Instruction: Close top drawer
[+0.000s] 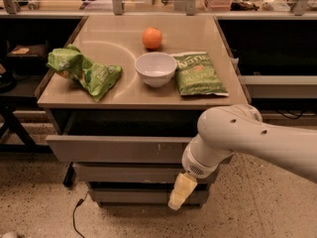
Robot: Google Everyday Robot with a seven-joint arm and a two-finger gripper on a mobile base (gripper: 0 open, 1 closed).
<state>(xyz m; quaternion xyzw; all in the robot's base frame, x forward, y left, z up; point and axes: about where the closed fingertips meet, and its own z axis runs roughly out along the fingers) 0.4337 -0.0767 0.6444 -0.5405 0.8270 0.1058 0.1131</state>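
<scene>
My gripper is pointing down before the lower drawer fronts [158, 174] while the top drawer sticks out, so I should lift my gripper and push the top drawer's front [174, 149] in.
The top drawer [119, 148] is a wide grey-brown drawer under the table top. It stands partly pulled out, with a dark gap showing behind its flat front. Small pale scratches mark the front near the middle. My white arm reaches in from the right, and its wrist covers the right end of the drawer front. My gripper [179, 192] hangs just below the wrist, in front of the lower drawer fronts. Its pale fingers show at full length.
On the table top [114, 33] lie a crumpled green bag [84, 71], a white bowl [155, 68], an orange [152, 37] and a flat green chip bag [198, 73]. Two narrower drawer fronts [124, 173] sit below. Dark shelving flanks both sides. A cable [77, 214] lies on the floor.
</scene>
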